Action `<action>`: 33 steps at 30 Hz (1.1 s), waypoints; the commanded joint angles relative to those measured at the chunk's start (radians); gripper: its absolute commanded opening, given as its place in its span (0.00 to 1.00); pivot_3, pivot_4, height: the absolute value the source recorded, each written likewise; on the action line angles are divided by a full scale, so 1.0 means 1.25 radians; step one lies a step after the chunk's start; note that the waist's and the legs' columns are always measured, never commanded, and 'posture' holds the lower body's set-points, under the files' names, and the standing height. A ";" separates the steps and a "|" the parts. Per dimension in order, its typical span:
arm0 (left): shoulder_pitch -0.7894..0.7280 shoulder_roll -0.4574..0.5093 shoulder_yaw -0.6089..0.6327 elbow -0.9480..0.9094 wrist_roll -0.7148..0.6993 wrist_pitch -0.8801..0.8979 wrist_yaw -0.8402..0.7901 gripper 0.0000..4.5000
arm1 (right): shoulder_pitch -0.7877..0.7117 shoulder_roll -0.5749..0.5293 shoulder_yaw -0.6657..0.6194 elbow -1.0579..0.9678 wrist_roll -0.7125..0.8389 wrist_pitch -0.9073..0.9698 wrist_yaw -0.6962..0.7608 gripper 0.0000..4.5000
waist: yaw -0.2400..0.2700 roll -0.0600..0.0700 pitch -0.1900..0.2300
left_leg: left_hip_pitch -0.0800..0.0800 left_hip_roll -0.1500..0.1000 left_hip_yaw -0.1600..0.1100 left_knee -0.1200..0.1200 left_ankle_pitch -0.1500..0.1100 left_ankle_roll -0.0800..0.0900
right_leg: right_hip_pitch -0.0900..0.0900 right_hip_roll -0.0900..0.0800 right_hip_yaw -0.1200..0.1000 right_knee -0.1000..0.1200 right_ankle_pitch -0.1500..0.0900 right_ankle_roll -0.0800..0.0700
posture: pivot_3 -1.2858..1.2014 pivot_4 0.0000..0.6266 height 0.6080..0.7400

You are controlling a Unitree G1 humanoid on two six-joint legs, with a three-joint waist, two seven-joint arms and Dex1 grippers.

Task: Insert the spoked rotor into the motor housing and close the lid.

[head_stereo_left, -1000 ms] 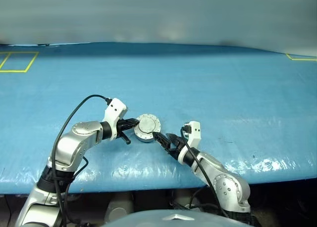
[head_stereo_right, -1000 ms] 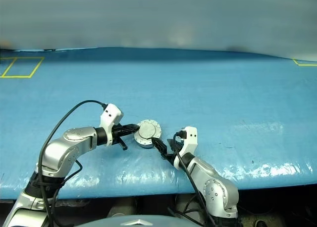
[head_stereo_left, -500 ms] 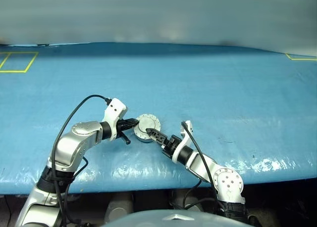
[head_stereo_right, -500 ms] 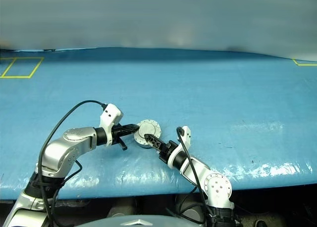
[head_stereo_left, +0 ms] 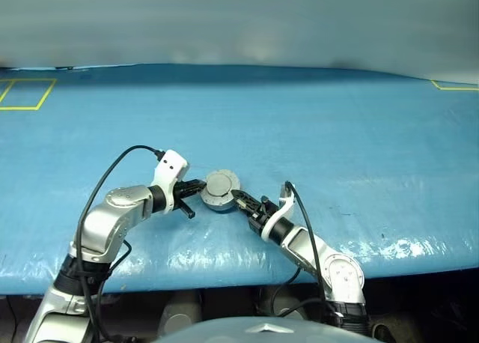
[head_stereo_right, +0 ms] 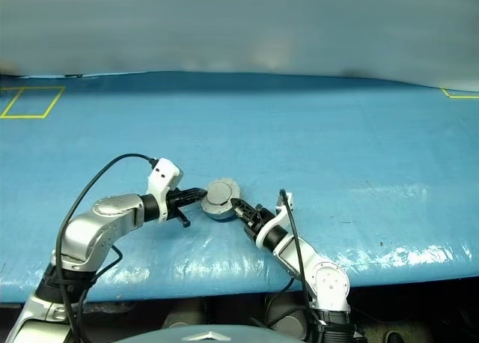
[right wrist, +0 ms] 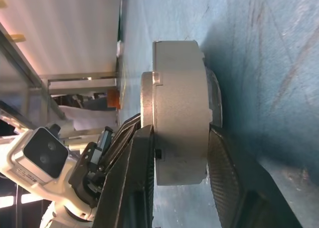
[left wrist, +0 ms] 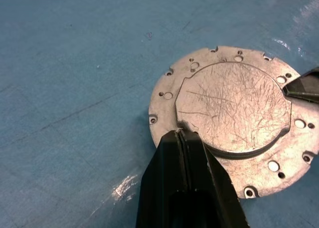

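Observation:
The lid's raised centre (left wrist: 184, 122) only has my left gripper's closed fingers resting on it. Next, my left gripper backs away, opens and grips the housing's near rim (head_stereo_left: 210, 204) from lid to base.
The motor housing (right wrist: 182, 113) lies on the blue table with the lid (left wrist: 232, 106) closed on top, plain grey side with the raised centre upward. The spoked rotor is hidden. My left gripper (head_stereo_left: 199, 186) is shut, its tip resting on the lid at the edge of the raised centre. My right gripper (head_stereo_left: 236, 198) comes in from the other side, turned on edge. Its fingers (right wrist: 142, 153) clamp the housing, one on the lid's face and one under the base.
The blue cover (head_stereo_left: 337, 133) spreads wide around the housing. Yellow taped outlines mark the far left corner (head_stereo_left: 26, 93) and the far right corner (head_stereo_left: 453, 86). The table's front edge (head_stereo_left: 224, 272) runs just behind both arms.
My right gripper rolled onto its edge, slid in and closed from wide open around the housing. The housing, flatter before, now lies tipped away from me, its near side raised. The left gripper stayed put.

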 commanded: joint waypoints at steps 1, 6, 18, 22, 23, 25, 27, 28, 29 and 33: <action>0.017 -0.006 -0.033 0.006 0.000 0.018 -0.009 0.00 | 0.018 0.025 0.040 -0.029 0.019 0.024 -0.013 0.25 | 0.000 0.000 0.000 | 0.000 0.000 0.000 0.000 0.000 0.000 | 0.000 0.000 0.000 0.000 0.000 0.000 | 0.52 0.24 1.00; 0.012 -0.014 -0.006 0.010 -0.004 0.008 -0.001 0.00 | 0.019 0.021 0.047 -0.036 0.018 0.020 -0.022 0.25 | -0.002 0.000 0.000 | 0.000 0.000 0.000 0.000 0.000 0.000 | 0.000 0.000 0.000 0.000 0.000 0.000 | 0.52 0.24 1.00; 0.044 -0.199 0.334 -0.039 -0.246 0.137 0.144 0.50 | 0.017 0.047 0.036 -0.057 0.041 -0.039 -0.035 0.25 | -0.007 0.001 0.001 | -0.006 0.001 -0.001 0.000 0.000 0.000 | -0.006 0.001 -0.001 0.000 0.002 0.003 | 0.52 0.24 1.00; 0.078 -0.301 0.468 -0.055 -0.399 0.166 0.239 0.79 | -0.005 0.056 0.024 -0.071 0.064 -0.072 -0.039 0.25 | -0.006 0.001 0.001 | -0.007 0.001 -0.001 0.000 0.000 0.000 | -0.006 0.000 -0.002 0.000 0.002 0.003 | 0.52 0.24 1.00; 0.089 -0.335 0.502 -0.055 -0.450 0.163 0.269 0.87 | -0.015 0.057 0.022 -0.075 0.069 -0.080 -0.040 0.25 | -0.006 0.001 0.001 | -0.007 0.001 -0.002 0.000 0.000 0.000 | -0.006 0.000 -0.002 0.000 0.002 0.003 | 0.52 0.24 1.00; 0.114 -0.399 0.551 -0.051 -0.552 0.156 0.334 1.00 | -0.035 0.056 0.019 -0.080 0.073 -0.096 -0.042 0.25 | -0.005 0.000 0.001 | -0.009 0.001 -0.003 0.002 0.000 0.000 | -0.007 0.000 -0.003 -0.001 0.002 0.004 | 0.52 0.24 1.00; 0.141 -0.446 0.567 -0.048 -0.636 0.150 0.390 1.00 | -0.056 0.054 0.017 -0.083 0.078 -0.108 -0.047 0.25 | -0.005 0.000 0.002 | -0.011 0.001 -0.003 0.004 0.000 0.000 | -0.008 0.000 -0.003 -0.001 0.003 0.005 | 0.52 0.24 1.00; 0.158 -0.473 0.567 -0.044 -0.675 0.148 0.422 1.00 | -0.068 0.054 0.014 -0.084 0.084 -0.115 -0.050 0.25 | -0.005 0.000 0.002 | -0.012 0.000 -0.003 0.004 0.000 0.000 | -0.008 0.000 -0.004 -0.001 0.003 0.005 | 0.52 0.24 1.00; 0.178 -0.498 0.560 -0.043 -0.718 0.146 0.440 1.00 | -0.080 0.055 0.012 -0.086 0.090 -0.121 -0.053 0.25 | -0.005 0.000 0.002 | -0.012 0.000 -0.003 0.005 0.000 0.000 | -0.008 0.000 -0.003 -0.001 0.003 0.005 | 0.52 0.24 1.00; 0.233 -0.541 0.513 -0.041 -0.839 0.121 0.504 1.00 | -0.119 0.055 0.018 -0.092 0.105 -0.134 -0.061 0.25 | -0.005 -0.001 0.003 | -0.012 0.000 -0.003 0.005 0.000 0.000 | -0.008 0.000 -0.003 -0.001 0.003 0.005 | 0.52 0.24 1.00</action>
